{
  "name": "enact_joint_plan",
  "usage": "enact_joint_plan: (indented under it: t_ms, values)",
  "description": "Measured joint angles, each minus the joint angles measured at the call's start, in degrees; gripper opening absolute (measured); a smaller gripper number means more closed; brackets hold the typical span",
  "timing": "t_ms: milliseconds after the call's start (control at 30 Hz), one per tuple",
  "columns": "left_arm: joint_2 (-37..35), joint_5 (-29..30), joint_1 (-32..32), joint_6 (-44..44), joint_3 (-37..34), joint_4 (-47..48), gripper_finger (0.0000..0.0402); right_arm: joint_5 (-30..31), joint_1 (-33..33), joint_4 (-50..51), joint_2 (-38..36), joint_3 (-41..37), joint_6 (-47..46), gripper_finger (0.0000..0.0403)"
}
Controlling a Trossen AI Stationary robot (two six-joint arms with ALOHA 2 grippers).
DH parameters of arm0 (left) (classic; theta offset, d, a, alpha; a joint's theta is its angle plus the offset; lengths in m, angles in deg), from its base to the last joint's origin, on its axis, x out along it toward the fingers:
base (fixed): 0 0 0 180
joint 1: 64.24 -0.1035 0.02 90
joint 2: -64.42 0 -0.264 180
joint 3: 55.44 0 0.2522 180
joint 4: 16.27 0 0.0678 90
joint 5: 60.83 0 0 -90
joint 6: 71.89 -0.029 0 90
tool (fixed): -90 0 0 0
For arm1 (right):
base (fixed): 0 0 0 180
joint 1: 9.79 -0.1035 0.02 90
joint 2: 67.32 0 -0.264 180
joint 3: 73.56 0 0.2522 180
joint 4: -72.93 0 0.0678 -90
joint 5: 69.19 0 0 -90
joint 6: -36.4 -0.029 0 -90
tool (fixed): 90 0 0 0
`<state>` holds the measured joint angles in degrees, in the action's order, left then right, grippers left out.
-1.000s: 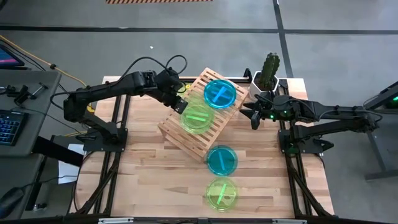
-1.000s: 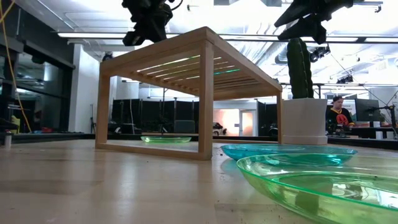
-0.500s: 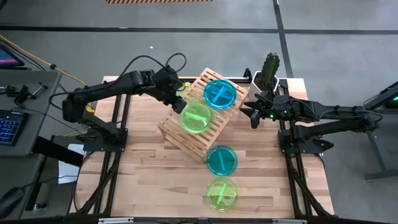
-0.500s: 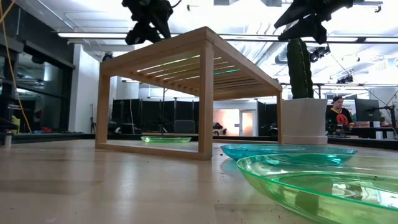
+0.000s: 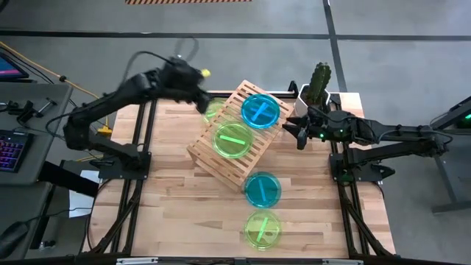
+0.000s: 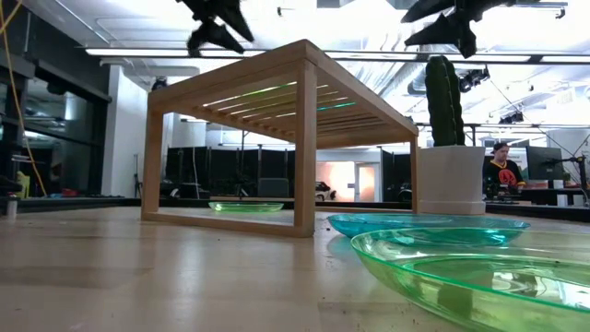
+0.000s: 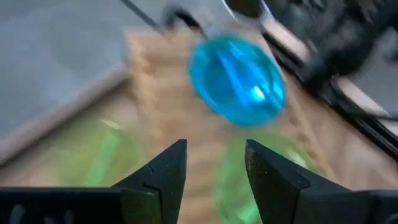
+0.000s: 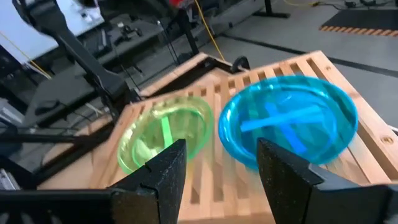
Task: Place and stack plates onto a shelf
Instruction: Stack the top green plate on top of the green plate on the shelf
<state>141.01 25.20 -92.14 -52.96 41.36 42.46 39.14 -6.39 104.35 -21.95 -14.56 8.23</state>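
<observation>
The green plate on the shelf (image 5: 232, 140) lets slats show through, so I expect its stripe to stay visible through the other green plate (image 5: 213, 110) when I stack them.
The wooden slatted shelf (image 5: 221, 158) stands at an angle on the table. A teal plate (image 5: 260, 110) and a green plate (image 5: 234, 140) lie on its top. Another green plate (image 6: 244, 207) lies on the table under it, showing at the shelf's far-left edge (image 5: 213, 110). A teal plate (image 5: 262, 189) and a green plate (image 5: 262, 228) lie on the table nearer the front. My left gripper (image 7: 214, 168) is open and empty, above the shelf's far-left side (image 5: 200, 96). My right gripper (image 8: 221, 168) is open and empty, just right of the shelf (image 5: 294, 134).
A cactus in a white pot (image 5: 318, 90) stands at the far right, close behind my right gripper. The table's black frame rails (image 5: 143, 147) run along both sides. Bare tabletop (image 5: 176, 213) lies at the front left.
My left gripper has drawn back from the green plate on the shelf, going up and toward the table's far-left corner. The green plate stays lying on the shelf top. The green plate under the shelf's far-left edge has come into view.
</observation>
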Motion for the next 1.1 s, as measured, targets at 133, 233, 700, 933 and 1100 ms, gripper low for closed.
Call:
enact_joint_plan:
  t_ms: [133, 233, 700, 933, 1100]
  values:
    - [-4.8, 6.2, -7.8, -2.6, -1.8, -4.5, 0.0153, 0.0, 0.0, -1.2, 0.0, 0.0, -0.4, 0.0177]
    - [-7.1, 2.9, -15.8, -0.9, -7.8, -9.3, 0.0152, 0.4, 0.0, -1.2, 0.0, 0.0, -2.4, 0.0177]
    - [3.8, -7.9, -31.5, 18.1, -42.5, -38.6, 0.0152, 3.1, 0.1, -1.6, 5.6, 0.0, -9.8, 0.0177]
    - [13.7, -9.7, -28.9, 16.5, -38.6, -39.4, 0.0152, 2.8, 0.9, -2.5, 9.9, 0.0, -11.4, 0.0177]
    - [19.2, -10.8, -28.7, 16.5, -35.1, -39.6, 0.0152, 2.2, 1.1, -2.6, 11.1, 0.0, -12.2, 0.0177]
